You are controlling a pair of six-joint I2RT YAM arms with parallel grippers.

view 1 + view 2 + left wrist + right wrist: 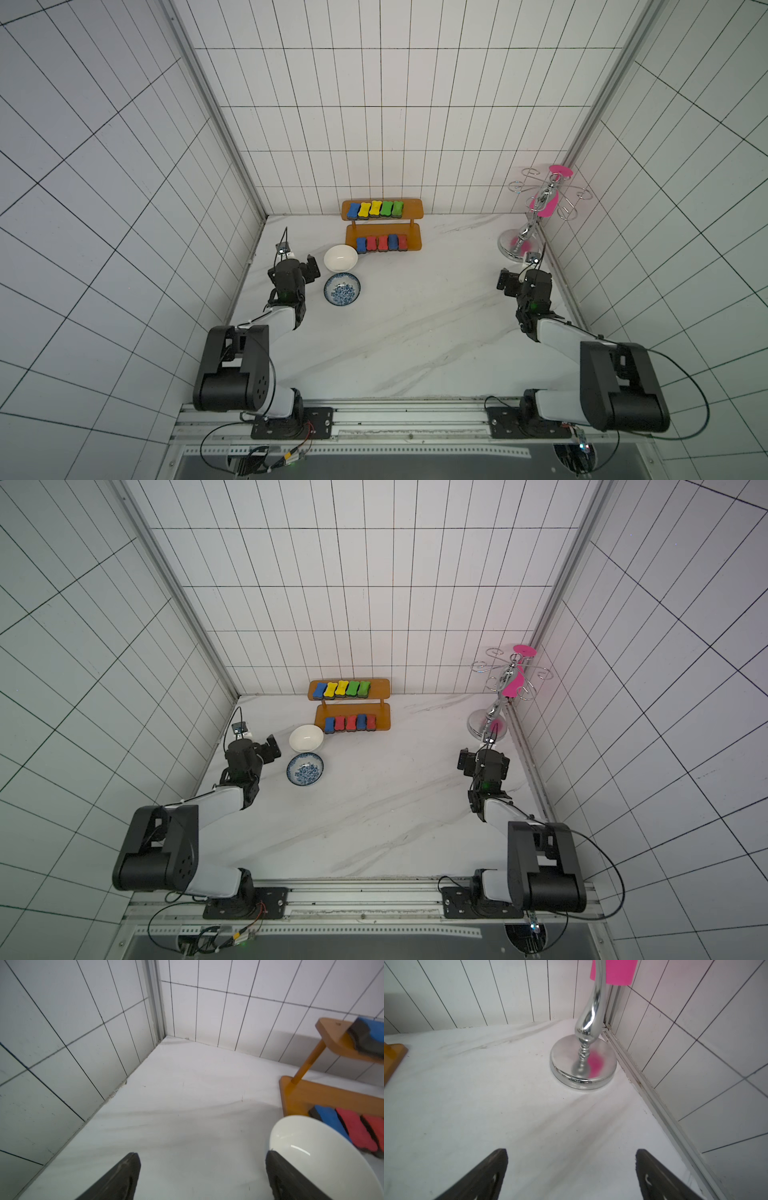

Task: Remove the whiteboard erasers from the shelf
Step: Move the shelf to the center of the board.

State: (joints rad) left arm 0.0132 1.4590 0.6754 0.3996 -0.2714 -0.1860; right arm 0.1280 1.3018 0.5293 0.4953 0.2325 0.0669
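Observation:
The shelf stands far back by the wall, so my left gripper and my right gripper should pull the upper board's ends forward before removing the erasers.
The orange-brown shelf stands against the back wall. Its upper board carries a row of whiteboard erasers: one blue, two yellow, two green. On the lower board sit two blue and three red erasers. My left gripper hangs open and empty over the table, left of the shelf and beside the bowls. Near the right wall my right gripper is open and empty, well apart from the shelf corner.
A white bowl and a blue-patterned bowl sit front-left of the shelf, close to the left gripper. A chrome-and-pink cup rack stands in the back right corner on a round base. Tiled walls enclose three sides.

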